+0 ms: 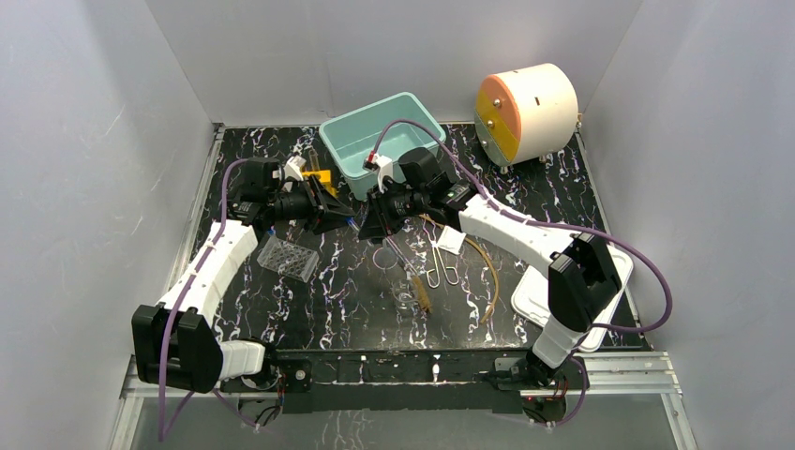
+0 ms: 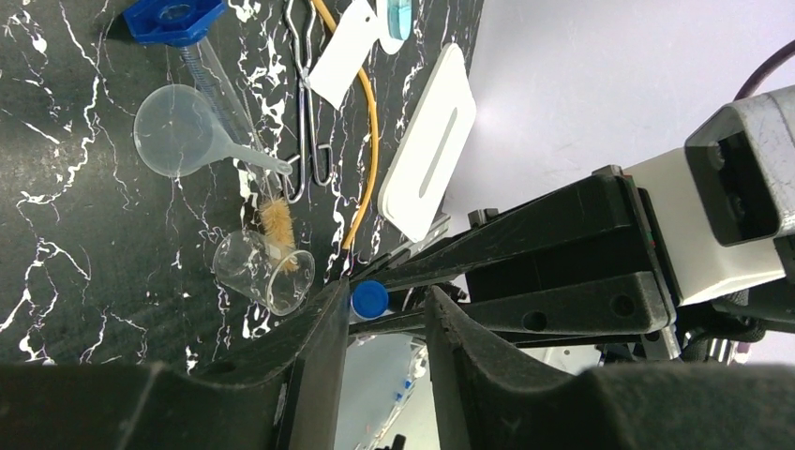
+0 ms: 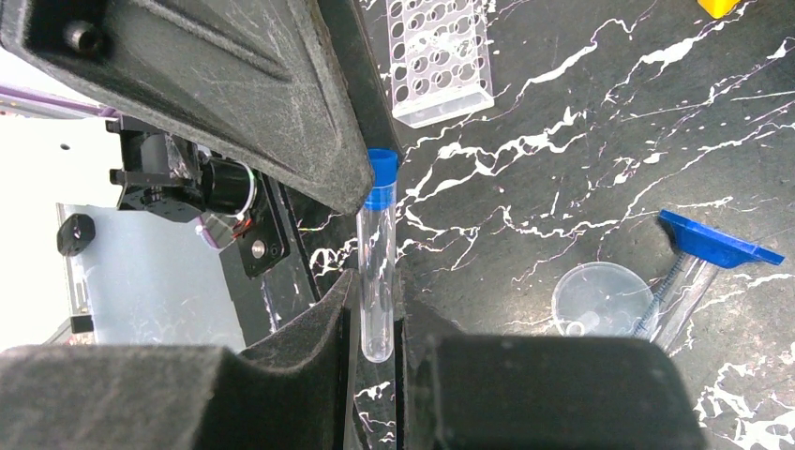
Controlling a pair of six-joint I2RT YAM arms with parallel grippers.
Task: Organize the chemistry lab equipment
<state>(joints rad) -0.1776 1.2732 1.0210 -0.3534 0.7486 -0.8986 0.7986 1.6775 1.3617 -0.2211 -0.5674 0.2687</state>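
Observation:
My right gripper is covering the tube's lower end [image 3: 377, 328], which has to go into the tube rack. Next, my left gripper takes the tube by its blue cap [image 3: 382, 167] first.
My right gripper [image 3: 377, 314] is shut on the lower end of a clear blue-capped tube [image 3: 378, 253] and holds it above the table. In the top view it [image 1: 368, 223] meets my left gripper [image 1: 344, 217] at mid-table. My left gripper [image 2: 386, 294] is open, and the tube's blue cap [image 2: 369, 300] sits between its fingertips, close to one finger. A clear holed tube rack [image 1: 288, 257] lies below my left arm and also shows in the right wrist view [image 3: 441, 56]. A funnel [image 2: 173, 117], glass beaker [image 2: 262, 272], brush [image 2: 277, 220], wire clips [image 2: 305, 94], amber tubing [image 2: 370, 122] and white card [image 2: 342, 52] lie on the table.
A teal bin [image 1: 380, 141] stands at the back centre, with a small yellow item [image 1: 322, 176] to its left. A white and orange drum [image 1: 525, 111] stands at the back right. A white tray [image 1: 562, 300] lies under my right arm. A blue piece [image 3: 717, 244] lies by the funnel.

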